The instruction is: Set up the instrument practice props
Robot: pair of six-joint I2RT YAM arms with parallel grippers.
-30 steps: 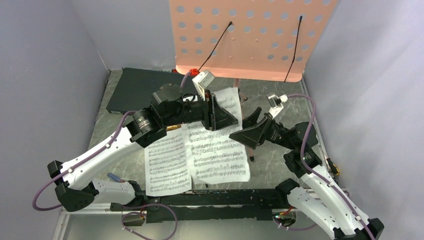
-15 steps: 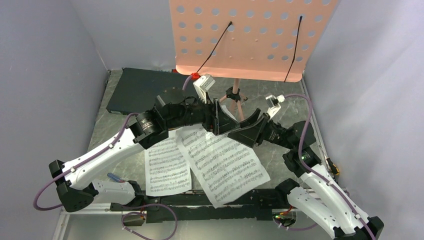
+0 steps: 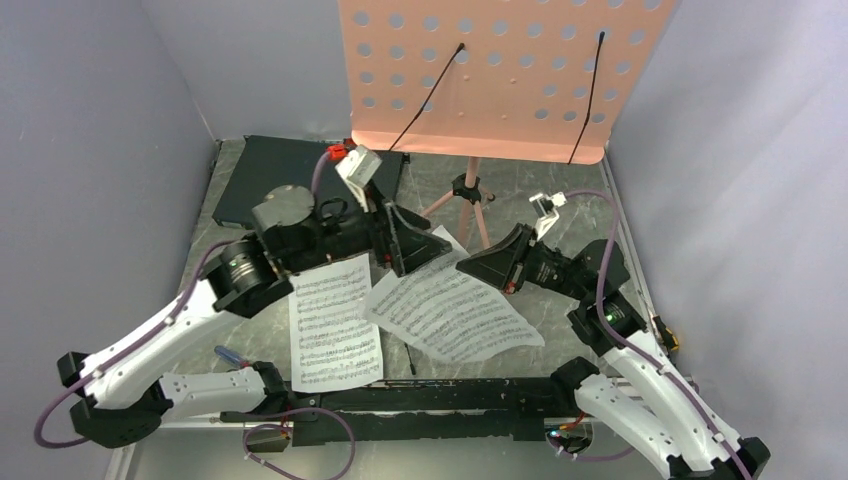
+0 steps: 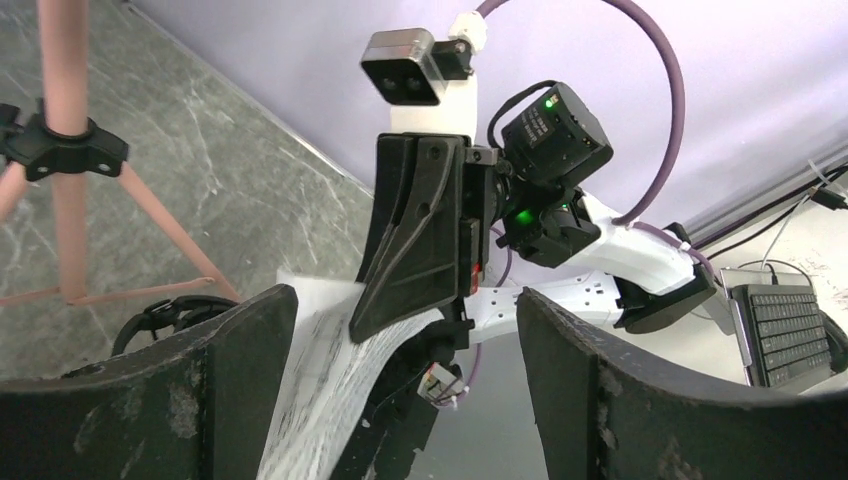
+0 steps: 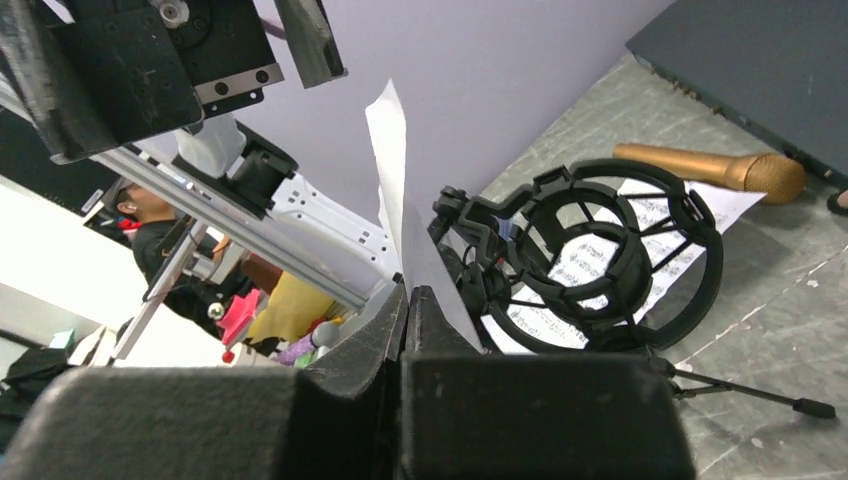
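My left gripper should take its left side edge [image 4: 310,410] and carry the page upright to the music stand: it hangs crooked from its right side edge [image 3: 454,244] in my right gripper.
The pink perforated music stand [image 3: 480,80] stands at the back on its tripod [image 3: 465,195]. One sheet-music page [image 3: 335,325] lies flat on the table. A second page [image 3: 455,315] hangs tilted from its right side edge, and my right gripper [image 3: 478,266] is shut on that edge [image 5: 390,150]. My left gripper [image 3: 415,245] is open just left of it, with the page [image 4: 320,380] passing near its left finger [image 4: 150,400] and untouched. In the right wrist view the black ring-mount mic stand [image 5: 590,260] sits under the page, with the gold microphone [image 5: 710,170] lying beyond it.
A flat black box [image 3: 270,180] lies at the back left. Grey walls close in both sides. The stand's tripod legs [image 4: 130,210] spread close behind the two grippers. A black rail [image 3: 420,395] runs along the near edge.
The left gripper opened, let go of the page and drew back left. The right gripper shut on the page's right side edge, and the page swung down to the right.
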